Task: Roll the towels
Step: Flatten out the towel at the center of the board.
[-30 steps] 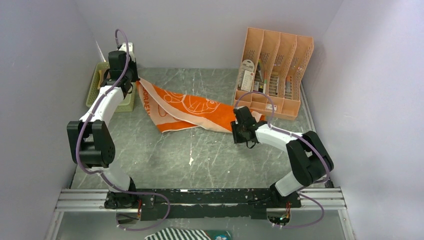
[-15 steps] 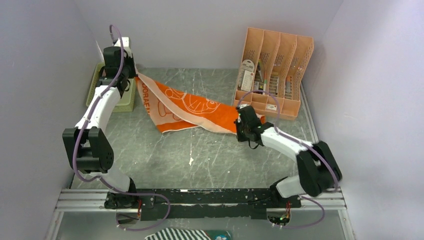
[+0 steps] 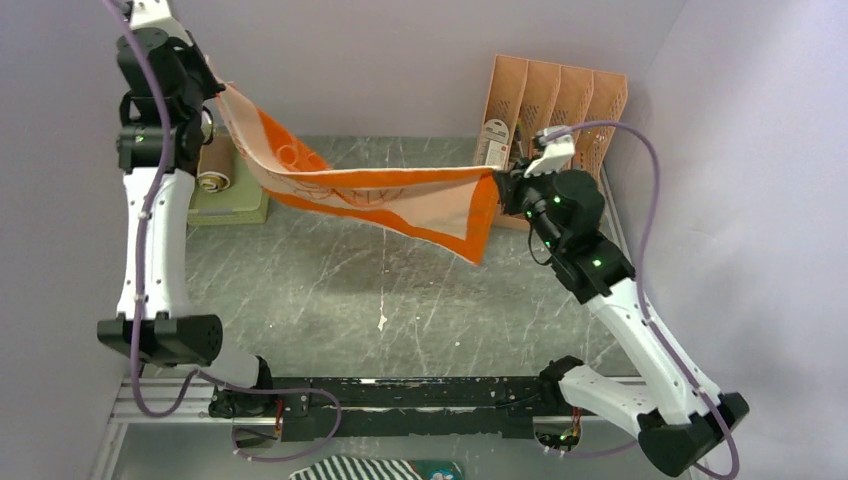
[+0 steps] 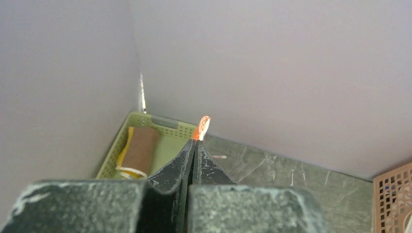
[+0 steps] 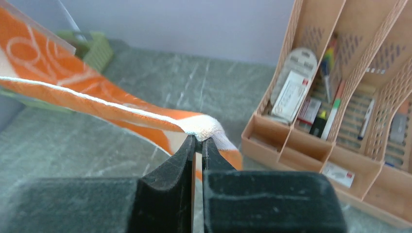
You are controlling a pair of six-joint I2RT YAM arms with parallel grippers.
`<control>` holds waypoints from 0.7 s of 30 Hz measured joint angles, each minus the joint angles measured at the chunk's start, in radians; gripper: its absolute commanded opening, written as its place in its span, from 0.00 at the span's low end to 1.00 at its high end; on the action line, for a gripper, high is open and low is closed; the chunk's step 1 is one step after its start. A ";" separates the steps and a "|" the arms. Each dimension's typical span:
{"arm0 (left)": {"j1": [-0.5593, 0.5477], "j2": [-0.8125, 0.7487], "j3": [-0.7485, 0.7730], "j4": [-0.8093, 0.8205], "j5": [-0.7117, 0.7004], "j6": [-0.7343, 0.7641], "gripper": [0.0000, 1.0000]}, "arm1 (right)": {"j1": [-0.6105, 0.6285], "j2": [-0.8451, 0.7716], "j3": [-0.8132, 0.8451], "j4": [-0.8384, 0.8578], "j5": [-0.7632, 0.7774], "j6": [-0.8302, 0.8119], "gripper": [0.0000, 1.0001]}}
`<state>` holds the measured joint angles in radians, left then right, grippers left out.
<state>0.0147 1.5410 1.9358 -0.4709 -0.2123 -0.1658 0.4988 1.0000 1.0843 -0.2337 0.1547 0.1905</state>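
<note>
The peach desk organizer is crowding the towel's corner (image 3: 487,177) in my right gripper, so next I pull the corner back, set it down and push the organizer (image 3: 494,118) away.
The large orange-bordered towel (image 3: 370,190) hangs in the air above the table, stretched between both grippers and sagging in the middle. High at the back left, my left gripper (image 3: 200,78) is shut on one corner; in the left wrist view only an orange tip (image 4: 202,127) pokes past the closed left gripper (image 4: 194,141). My right gripper (image 3: 497,180) is shut on the opposite corner, and the right wrist view shows the bunched white hem (image 5: 206,127) pinched at the tip of the right gripper (image 5: 198,141). A smaller yellow-tan towel (image 3: 213,170) lies rolled in the green basket (image 4: 170,130).
The pale green basket (image 3: 240,208) sits at the back left by the wall. A peach desk organizer (image 3: 560,100) holding pens and packets stands at the back right, close behind my right gripper. Grey walls enclose the marbled table (image 3: 400,310) on three sides.
Both arms rose and lifted the orange towel off the table, pulling it taut between them. The right gripper shut on its corner. The rolled towel in the basket is now uncovered.
</note>
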 measured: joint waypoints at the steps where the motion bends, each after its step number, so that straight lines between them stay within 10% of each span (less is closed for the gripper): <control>1: 0.001 -0.018 0.018 -0.021 -0.013 -0.008 0.07 | 0.000 -0.018 0.020 0.000 0.000 -0.008 0.00; 15: 0.003 -0.679 -0.233 -0.339 -0.146 -0.161 0.07 | 0.000 -0.414 0.056 -0.074 -0.232 -0.075 0.00; 21: 0.003 -0.732 -0.339 -0.465 -0.178 -0.200 0.07 | 0.000 -0.444 -0.021 -0.086 -0.312 -0.073 0.00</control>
<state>0.0174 0.8093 1.5970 -0.9363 -0.3901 -0.3660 0.4988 0.5556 1.0630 -0.3195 -0.1574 0.1173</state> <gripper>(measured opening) 0.075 0.025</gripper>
